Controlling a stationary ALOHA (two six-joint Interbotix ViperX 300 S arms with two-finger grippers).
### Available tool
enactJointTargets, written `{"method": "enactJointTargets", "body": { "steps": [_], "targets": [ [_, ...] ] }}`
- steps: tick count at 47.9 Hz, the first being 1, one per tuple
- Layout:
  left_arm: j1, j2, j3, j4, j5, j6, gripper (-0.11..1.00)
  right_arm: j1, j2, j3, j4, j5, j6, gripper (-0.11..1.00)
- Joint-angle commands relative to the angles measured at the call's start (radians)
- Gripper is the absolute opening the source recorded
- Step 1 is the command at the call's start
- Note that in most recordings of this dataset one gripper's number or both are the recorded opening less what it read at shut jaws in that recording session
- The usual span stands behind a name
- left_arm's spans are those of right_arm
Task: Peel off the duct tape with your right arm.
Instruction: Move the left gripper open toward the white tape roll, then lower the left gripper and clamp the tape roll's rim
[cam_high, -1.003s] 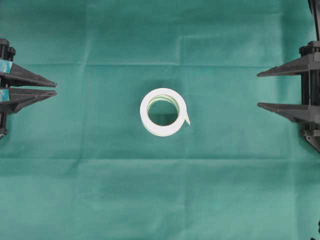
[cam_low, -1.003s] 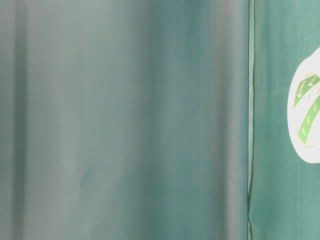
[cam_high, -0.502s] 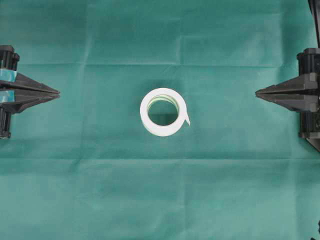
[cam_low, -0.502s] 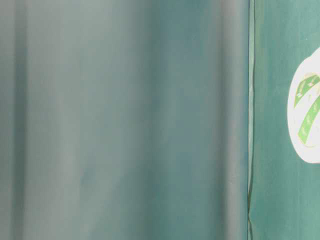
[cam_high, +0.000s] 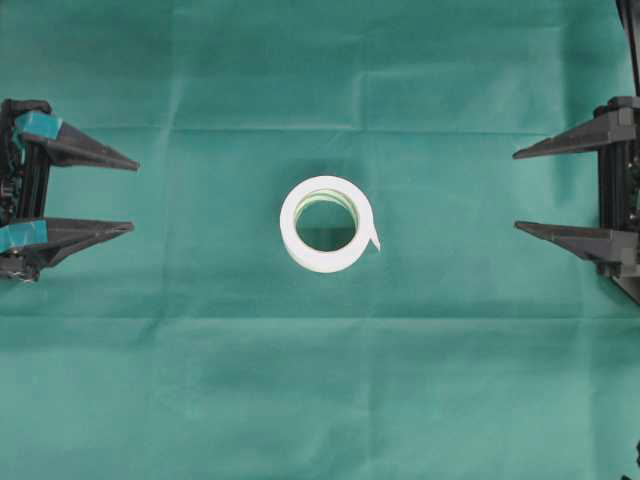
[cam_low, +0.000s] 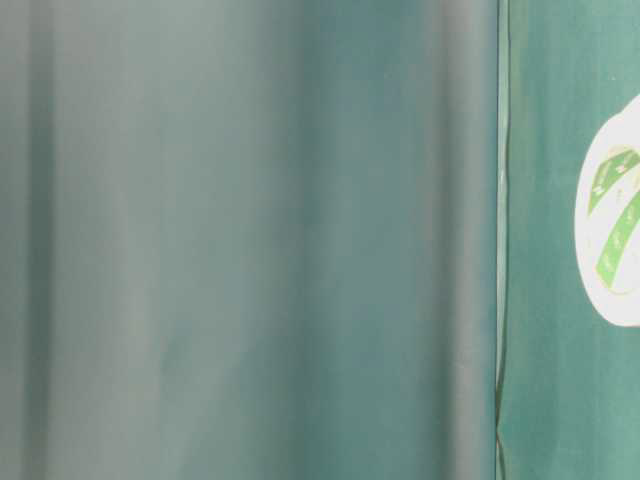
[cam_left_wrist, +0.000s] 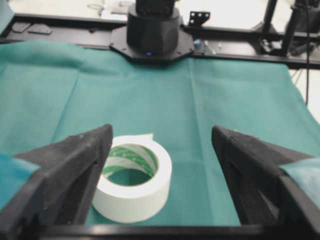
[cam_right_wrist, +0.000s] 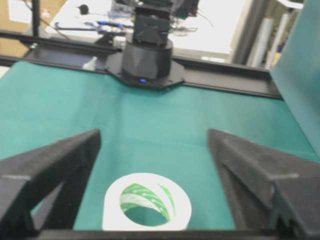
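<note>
My gripper will peel the duct tape into a longer, still attached piece when it pulls, because the duct tape's short loose tab stands away from the roll.
The duct tape, a wide white roll with a green-and-white core, lies flat in the middle of the green cloth, its short loose tab pointing right. It also shows in the table-level view, the left wrist view and the right wrist view. My left gripper, with teal strips, is open and empty far left of the roll. My right gripper, with plain black fingers, is open and empty far right of the roll.
A green cloth covers the table. The opposite arm's black base stands at the cloth's far edge in the left wrist view, as the other one does in the right wrist view. A blurred cloth fold fills most of the table-level view.
Both grippers were shut half a second ago and have opened wide. The left gripper has shifted slightly towards the roll. The tape has not moved.
</note>
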Motion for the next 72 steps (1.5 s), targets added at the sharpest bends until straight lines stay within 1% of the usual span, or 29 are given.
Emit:
{"method": "enactJointTargets", "body": {
  "steps": [1, 6, 11, 24, 31, 49, 64, 72],
  "targets": [
    [-0.003, 0.006, -0.028, -0.002, -0.020, -0.002, 0.96, -0.002, 0.005, -0.011, 0.000, -0.011, 0.002, 0.87],
    [-0.005, 0.025, -0.038, -0.002, -0.034, 0.000, 0.96, -0.002, 0.006, -0.008, 0.000, -0.011, 0.002, 0.87],
    [-0.006, 0.074, -0.064, -0.002, -0.051, 0.003, 0.96, -0.002, 0.006, -0.009, 0.000, -0.009, 0.000, 0.87],
    [-0.006, 0.258, -0.153, -0.002, -0.109, 0.006, 0.96, -0.002, 0.006, -0.008, 0.000, -0.012, 0.000, 0.87],
    [-0.006, 0.357, -0.221, -0.002, -0.133, 0.006, 0.96, -0.002, 0.006, -0.006, 0.000, -0.012, 0.000, 0.86],
    [-0.012, 0.569, -0.400, -0.002, -0.132, 0.006, 0.96, -0.002, 0.003, -0.008, -0.002, -0.017, -0.002, 0.86],
    [-0.012, 0.660, -0.489, -0.002, -0.123, 0.006, 0.96, -0.002, 0.003, -0.002, -0.003, -0.015, -0.002, 0.86],
    [-0.011, 0.690, -0.525, -0.002, -0.086, 0.006, 0.96, -0.002, 0.003, 0.003, -0.003, -0.017, -0.002, 0.87]
  ]
}}
